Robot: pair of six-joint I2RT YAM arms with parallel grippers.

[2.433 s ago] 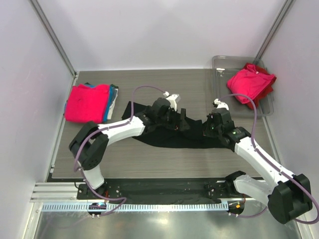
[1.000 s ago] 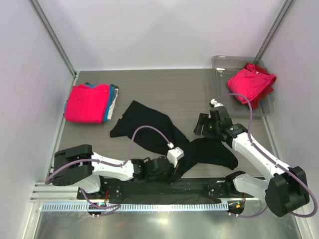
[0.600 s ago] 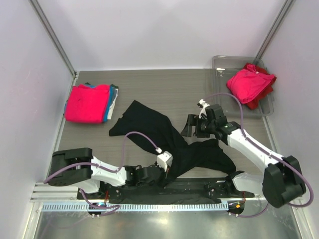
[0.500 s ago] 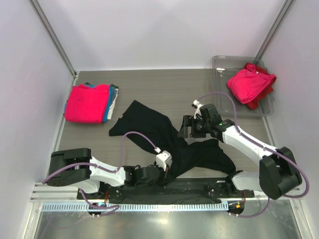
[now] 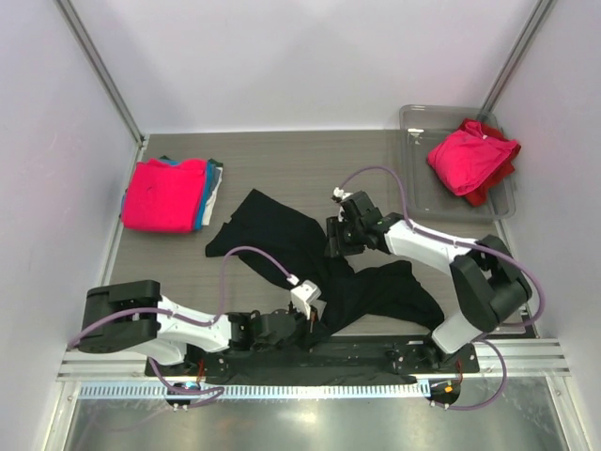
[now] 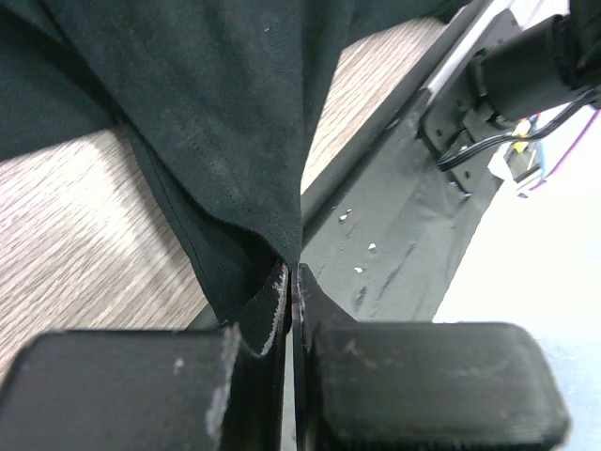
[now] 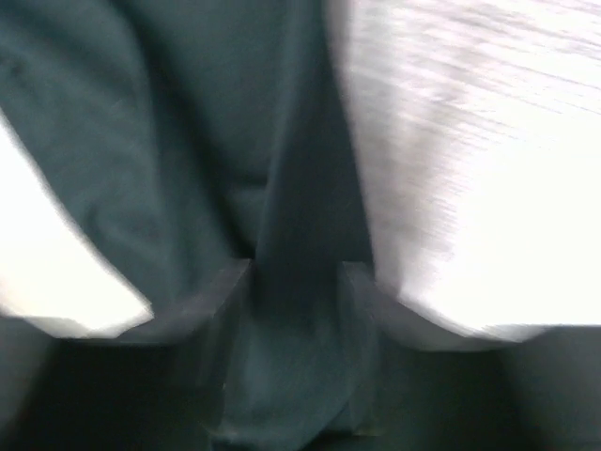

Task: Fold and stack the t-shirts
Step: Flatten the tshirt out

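My left gripper holds the crumpled black t-shirt's hem point(image 5: 325, 329), which meets the base bar, so I should let go and move to the t-shirt's end point(image 5: 223, 243) near the stack.
A large black t-shirt point(image 5: 282, 235) lies crumpled across the middle of the table. My left gripper point(image 5: 308, 318) sits low at the near edge, shut on a pinch of its hem point(image 6: 268, 221), and the cloth stretches away from the jaws point(image 6: 291, 272). My right gripper point(image 5: 332, 242) is down on the shirt's right-centre part. In the blurred right wrist view its fingers point(image 7: 235, 287) stand apart with a fold of black cloth point(image 7: 291, 188) in the gap. A folded pink t-shirt point(image 5: 164, 193) tops a stack at the left, with teal point(image 5: 212, 183) showing beneath it.
A clear plastic tray point(image 5: 418, 120) stands at the back right, holding a bunched pink t-shirt point(image 5: 470, 155) over a red one point(image 5: 495, 181). The black base rail point(image 5: 376, 352) runs along the near edge, right behind my left gripper. Walls close in on both sides.
My right arm has swung left from the table's right side onto the black shirt, and its jaws are closing. The left gripper has drawn the hem from mid-table to the near edge.
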